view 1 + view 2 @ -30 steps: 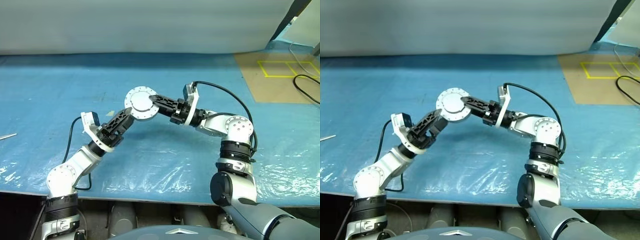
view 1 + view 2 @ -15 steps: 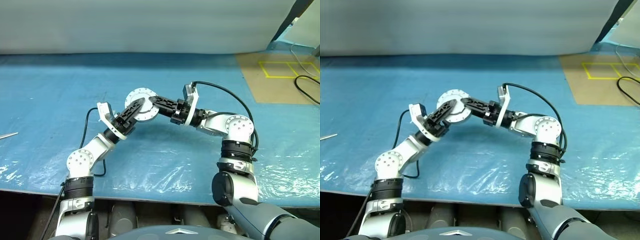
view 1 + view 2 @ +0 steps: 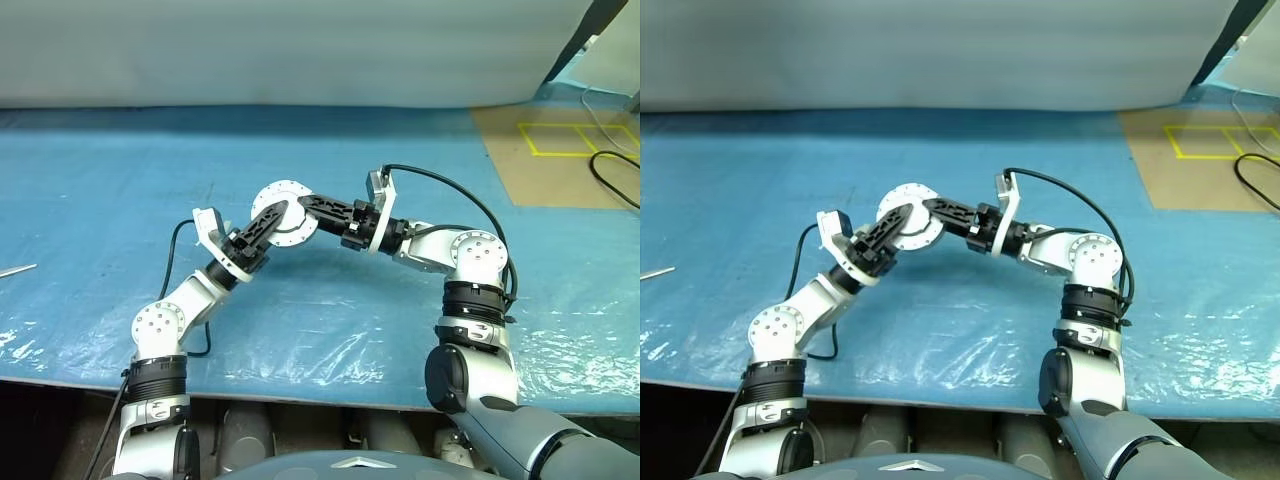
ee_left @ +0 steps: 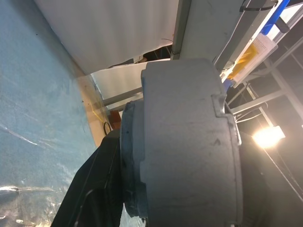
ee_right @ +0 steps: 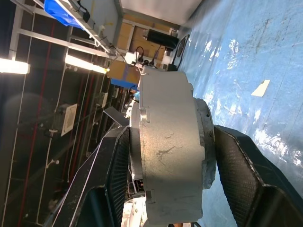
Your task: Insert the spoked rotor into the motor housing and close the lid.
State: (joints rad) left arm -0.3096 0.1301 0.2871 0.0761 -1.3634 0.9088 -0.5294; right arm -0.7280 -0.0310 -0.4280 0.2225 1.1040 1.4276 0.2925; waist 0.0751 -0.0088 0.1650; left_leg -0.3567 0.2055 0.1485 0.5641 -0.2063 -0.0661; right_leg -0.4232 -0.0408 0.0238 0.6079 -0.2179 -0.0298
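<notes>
My right fingers straddling the motor housing (image 3: 292, 233) should open and retreat before my left gripper lowers it.
The motor housing (image 3: 285, 190) is a thick round grey metal piece held in the air above the blue table (image 3: 120, 180). Its flat face, with small holes round the rim, is turned toward the head camera. My right gripper (image 3: 308, 205) reaches in from the right and is shut on it, one black finger (image 5: 109, 165) on each flat side of the housing (image 5: 168, 151). My left gripper (image 3: 268, 215) comes up from the lower left and is also closed across the housing (image 4: 184, 142), a finger (image 4: 94, 189) lying against its face. I cannot tell the lid from the body. The spoked rotor is hidden.
A small pale scrap (image 5: 260, 88) lies on the blue sheet under the arms. A thin metal piece (image 3: 15, 270) rests at the table's left edge. At the back right are a brown board with yellow tape (image 3: 560, 140) and a black cable (image 3: 612, 175).
My left arm swung up and to the right to the housing, its fingers went round the rim and then narrowed onto it. The right gripper held the housing still.
</notes>
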